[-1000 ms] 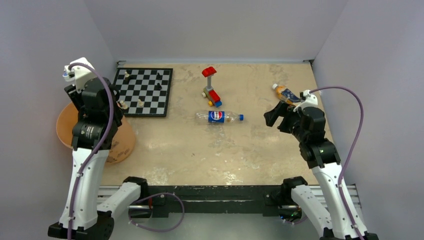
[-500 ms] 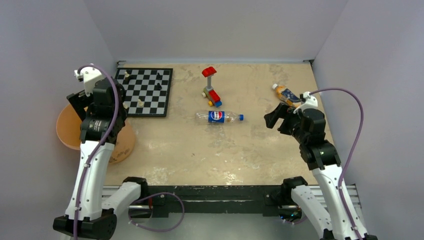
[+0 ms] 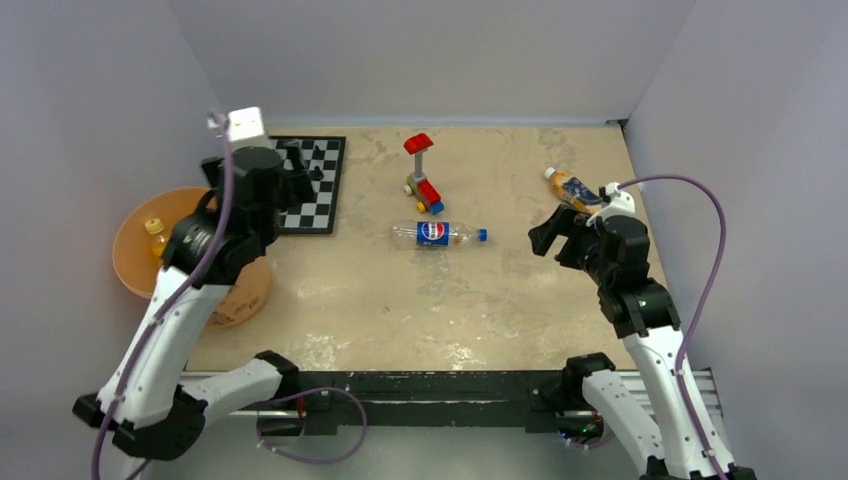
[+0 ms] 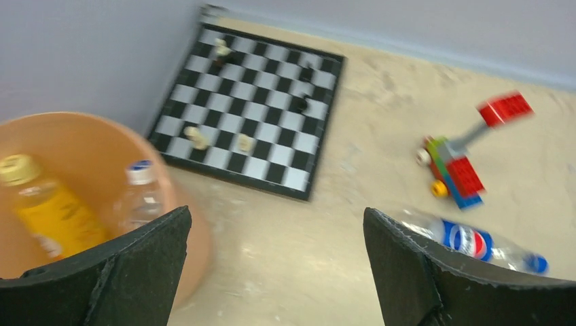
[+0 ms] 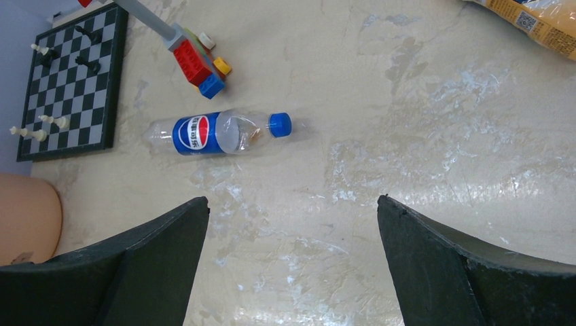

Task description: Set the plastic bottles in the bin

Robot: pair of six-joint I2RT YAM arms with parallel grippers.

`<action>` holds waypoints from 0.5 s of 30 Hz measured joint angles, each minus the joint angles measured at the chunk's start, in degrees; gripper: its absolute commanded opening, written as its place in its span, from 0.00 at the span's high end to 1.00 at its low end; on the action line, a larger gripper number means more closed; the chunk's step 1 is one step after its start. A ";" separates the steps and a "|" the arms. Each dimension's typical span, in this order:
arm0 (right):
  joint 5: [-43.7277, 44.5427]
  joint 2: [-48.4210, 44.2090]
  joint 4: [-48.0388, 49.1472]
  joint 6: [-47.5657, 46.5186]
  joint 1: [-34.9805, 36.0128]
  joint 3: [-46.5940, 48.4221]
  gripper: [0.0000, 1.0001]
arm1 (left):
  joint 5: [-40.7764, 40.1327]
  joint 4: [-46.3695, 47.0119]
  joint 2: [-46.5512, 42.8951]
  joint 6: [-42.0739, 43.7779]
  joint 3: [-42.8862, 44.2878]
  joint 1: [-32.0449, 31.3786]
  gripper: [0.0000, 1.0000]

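Observation:
The blue-labelled bottle is lying clear of the toy brick figure point(image 3: 427, 193), so I should keep my left gripper heading toward its blue label point(image 3: 433, 234) until my fingers straddle it.
The peach-orange bin point(image 3: 128, 272) stands at the table's left edge. A yellow bottle point(image 4: 51, 212) and a transparent white-capped bottle point(image 4: 140, 195) lie inside it. The blue-labelled bottle point(image 3: 437, 233) lies on its side mid-table, also seen in the wrist views point(image 4: 469, 241) point(image 5: 217, 132). An orange-brown white-capped bottle point(image 3: 570, 187) lies at the far right, just behind my right arm. My left gripper point(image 4: 277, 214) hangs open and empty over the table between bin and chessboard. My right gripper point(image 5: 292, 200) is open and empty, above bare table to the right of the blue-labelled bottle.
A black-and-white chessboard point(image 3: 325, 190) with a few pieces lies at the back left, partly under my left arm. A red-blue-yellow toy brick figure point(image 3: 423, 180) stands just behind the blue-labelled bottle. Grey walls close in the back and both sides.
My left gripper has stayed open, and the left arm has swung right from above the bin towards the chessboard. The yellow bottle in the bin now shows. The right arm has hardly moved.

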 measured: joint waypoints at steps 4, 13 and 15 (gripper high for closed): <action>0.79 -0.13 -0.07 0.07 0.00 0.00 0.01 | 3.76 0.28 9.88 -5.09 0.52 -8.98 0.00; 2.23 -1.64 -0.85 0.59 0.00 0.00 0.01 | 21.88 4.61 33.42 -15.72 0.50 -15.37 0.00; 2.38 -1.64 -1.03 0.59 0.00 0.00 0.01 | 23.65 4.57 36.68 -18.82 1.60 -15.37 0.00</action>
